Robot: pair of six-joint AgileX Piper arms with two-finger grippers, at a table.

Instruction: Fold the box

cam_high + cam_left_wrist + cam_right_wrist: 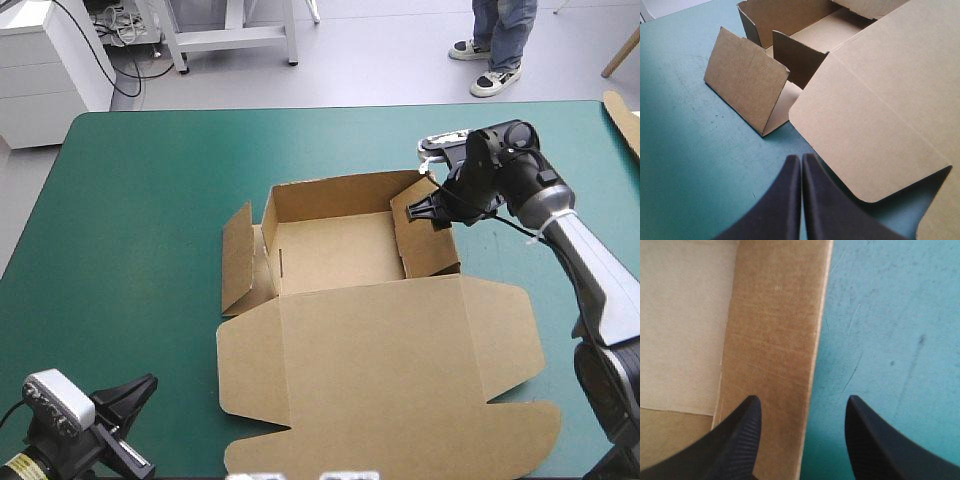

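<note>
The lid (385,365) is attached to the brown box along a crease (365,287). So the lid will hang and come along when I pick up the box by its side.
The brown box (380,340) lies mid-table as an open tray, its lid flat toward the near edge. Its back wall and right wall (430,240) stand raised, and the left flap (237,255) stands leaning inward. My right gripper (428,207) hovers open over the right wall's far end. In the right wrist view the wall (775,340) runs between the fingers of this gripper (802,415), one finger over the board and the other over the cover. My left gripper (135,395) is shut and empty near the table's front left corner. From the left wrist, that gripper (801,167) points at the lid's corner (880,100).
A strip of more brown board (625,115) shows at the table's far right edge. Teal-green cover (140,220) lies bare to the left of the box and beyond its back wall.
</note>
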